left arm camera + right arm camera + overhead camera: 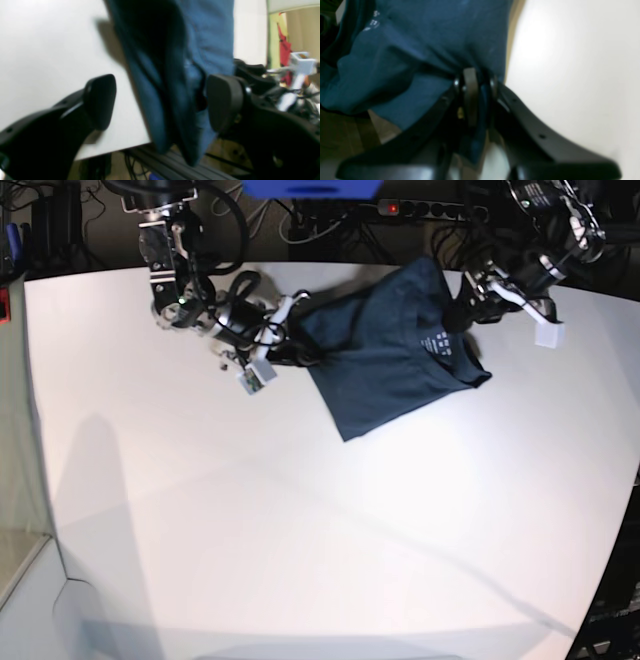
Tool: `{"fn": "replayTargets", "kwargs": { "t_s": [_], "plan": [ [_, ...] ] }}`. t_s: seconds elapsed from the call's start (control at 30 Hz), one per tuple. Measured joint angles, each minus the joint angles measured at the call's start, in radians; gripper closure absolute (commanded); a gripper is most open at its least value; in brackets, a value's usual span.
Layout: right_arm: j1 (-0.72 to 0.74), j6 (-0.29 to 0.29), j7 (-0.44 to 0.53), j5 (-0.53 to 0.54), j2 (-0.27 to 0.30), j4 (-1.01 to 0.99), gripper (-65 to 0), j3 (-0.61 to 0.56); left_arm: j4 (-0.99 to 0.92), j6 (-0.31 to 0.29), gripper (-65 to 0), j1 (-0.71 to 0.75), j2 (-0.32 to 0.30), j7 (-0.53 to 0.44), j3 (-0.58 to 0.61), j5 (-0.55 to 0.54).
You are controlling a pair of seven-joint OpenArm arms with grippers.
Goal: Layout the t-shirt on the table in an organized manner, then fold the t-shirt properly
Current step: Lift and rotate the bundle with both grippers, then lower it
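I should carry on moving in over the t-shirt until my left gripper's fingers pinch that fold [442, 345], because a fold of the t-shirt [175, 90] runs between those open fingers.
The dark navy t-shirt [385, 360] lies crumpled near the far edge of the white table [300, 530], its white neck print [437, 342] facing up. At the shirt's left edge my right gripper [293, 330] is shut on a fold of cloth; the right wrist view shows the t-shirt [420, 45] pinched between the tips of the right gripper [475, 85]. My left gripper [468, 308] is at the shirt's right edge. In the left wrist view the left gripper [162, 102] stands wide open, with the t-shirt [175, 75] hanging between its pads over the table [50, 50] edge.
The table's far edge runs right behind the shirt, with cables and a power strip [400, 207] beyond it. A blue object [310, 188] sits at the top. The left wrist view shows a frame rail [175, 165] under the table edge.
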Motion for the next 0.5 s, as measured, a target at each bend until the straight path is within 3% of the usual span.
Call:
{"fn": "replayTargets", "kwargs": {
  "t_s": [0.23,0.5],
  "plan": [
    [0.003,0.000,-0.004,0.000,0.001,0.000,-5.9,0.000,-0.093,-0.014,-54.7,-0.056,0.000,-0.045,-0.001,0.011],
    [0.005,0.000,-0.007,0.000,0.002,0.000,-5.9,-0.002,-0.101,-0.036,-54.5,-0.079,0.084,-0.107,-0.002,0.103]
  ]
}}
